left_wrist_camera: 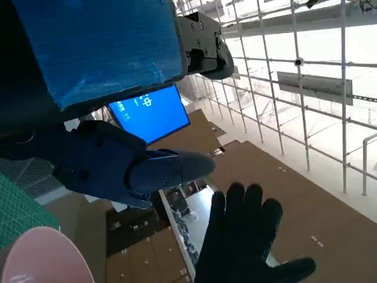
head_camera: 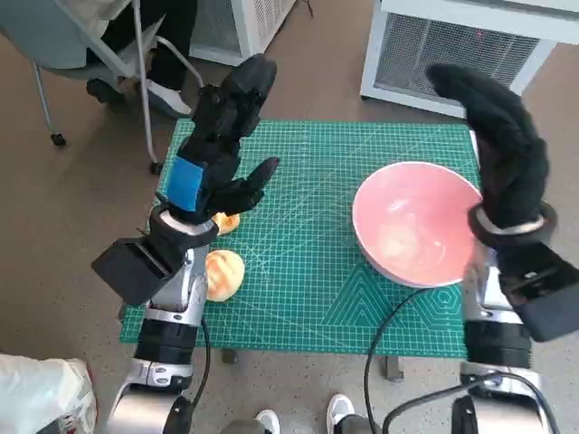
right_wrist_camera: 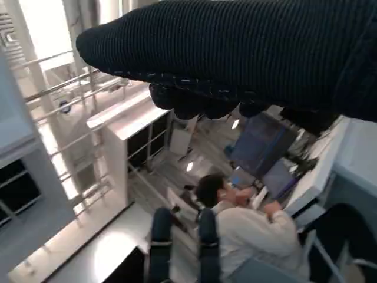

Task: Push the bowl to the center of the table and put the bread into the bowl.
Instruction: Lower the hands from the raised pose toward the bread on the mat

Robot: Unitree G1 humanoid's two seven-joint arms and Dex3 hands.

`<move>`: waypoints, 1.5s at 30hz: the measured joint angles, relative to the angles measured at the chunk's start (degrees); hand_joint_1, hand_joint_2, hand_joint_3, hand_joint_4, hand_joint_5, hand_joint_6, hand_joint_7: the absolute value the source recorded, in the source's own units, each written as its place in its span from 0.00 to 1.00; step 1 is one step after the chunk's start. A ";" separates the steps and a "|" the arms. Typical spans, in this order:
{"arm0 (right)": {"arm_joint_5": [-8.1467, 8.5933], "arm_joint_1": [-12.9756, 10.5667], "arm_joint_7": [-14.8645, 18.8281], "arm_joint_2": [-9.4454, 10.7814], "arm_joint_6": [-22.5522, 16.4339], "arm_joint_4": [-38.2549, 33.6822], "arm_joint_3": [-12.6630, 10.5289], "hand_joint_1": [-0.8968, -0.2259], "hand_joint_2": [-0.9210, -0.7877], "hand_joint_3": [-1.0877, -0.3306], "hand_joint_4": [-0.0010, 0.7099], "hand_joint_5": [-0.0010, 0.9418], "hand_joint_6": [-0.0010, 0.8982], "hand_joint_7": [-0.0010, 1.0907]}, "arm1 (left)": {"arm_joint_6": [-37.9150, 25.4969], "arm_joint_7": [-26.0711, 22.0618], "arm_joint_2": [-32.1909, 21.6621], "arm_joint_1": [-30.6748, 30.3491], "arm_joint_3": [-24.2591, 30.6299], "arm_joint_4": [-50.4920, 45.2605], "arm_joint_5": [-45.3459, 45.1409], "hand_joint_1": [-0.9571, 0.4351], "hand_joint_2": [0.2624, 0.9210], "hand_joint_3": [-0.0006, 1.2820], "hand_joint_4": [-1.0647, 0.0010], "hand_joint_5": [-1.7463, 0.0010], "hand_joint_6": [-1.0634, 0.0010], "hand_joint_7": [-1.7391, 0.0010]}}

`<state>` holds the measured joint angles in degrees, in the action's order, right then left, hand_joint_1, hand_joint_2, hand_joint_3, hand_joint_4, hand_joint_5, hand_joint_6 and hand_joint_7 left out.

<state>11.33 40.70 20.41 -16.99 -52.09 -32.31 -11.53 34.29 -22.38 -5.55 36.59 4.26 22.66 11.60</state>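
Note:
Only a small golden end (head_camera: 230,222) shows from under my left gripper, so I expect that a long, ridged bread roll (head_camera: 223,223) is hidden there.
A pink bowl (head_camera: 416,222) sits on the green cutting mat (head_camera: 308,271), toward the table's right side. Two golden bread rolls lie at the mat's left edge: one (head_camera: 223,273) by my left forearm, another (head_camera: 226,222) half hidden under my left hand. My left hand (head_camera: 222,136) is raised above the mat's left part, fingers spread, holding nothing. My gloved right hand (head_camera: 496,136) is lifted above the bowl's right rim, empty, fingers extended. In the left wrist view the bowl's rim (left_wrist_camera: 41,253) and my right hand (left_wrist_camera: 247,236) show.
A white cabinet with a vent grille (head_camera: 452,54) stands beyond the table's far right. A chair and a person's legs (head_camera: 145,45) are at the far left. A white bag (head_camera: 45,393) lies on the floor near left. A seated person (right_wrist_camera: 247,224) shows in the right wrist view.

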 measured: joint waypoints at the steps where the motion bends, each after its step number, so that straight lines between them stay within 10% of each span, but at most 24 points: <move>1: -0.25 -0.11 -0.53 -0.66 -0.53 -1.03 -0.78 0.51 0.00 0.44 0.35 0.00 0.22 0.20 | 0.00 0.00 -0.08 0.00 0.07 -0.08 0.02 0.34 1.00 0.33 0.80 1.00 0.93 0.73; 12: -5.95 -2.20 -14.69 -7.03 -1.27 -14.62 -8.67 0.54 0.00 0.42 0.36 0.00 0.21 0.20 | 0.00 -0.08 -0.91 -0.16 0.70 -0.66 0.48 0.34 1.00 0.33 0.81 1.00 0.94 0.72; 21: -4.25 -2.17 -16.88 -9.30 0.76 -27.06 -11.12 0.57 0.00 0.35 0.33 0.00 0.21 0.19 | 0.01 -0.02 -0.90 -0.70 0.80 -0.74 0.49 0.34 1.00 0.33 0.82 1.00 0.94 0.72; 45: -2.91 0.68 -15.64 -2.79 18.14 -42.16 -11.39 0.56 0.00 0.36 0.24 0.00 0.20 0.12 | -1.01 1.20 -1.99 -2.75 1.73 -4.14 0.40 0.33 1.00 0.31 0.81 1.00 0.94 0.74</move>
<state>8.41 41.38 4.77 -19.78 -33.96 -74.47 -22.92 33.28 -21.18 -7.55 33.84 5.99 18.53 12.00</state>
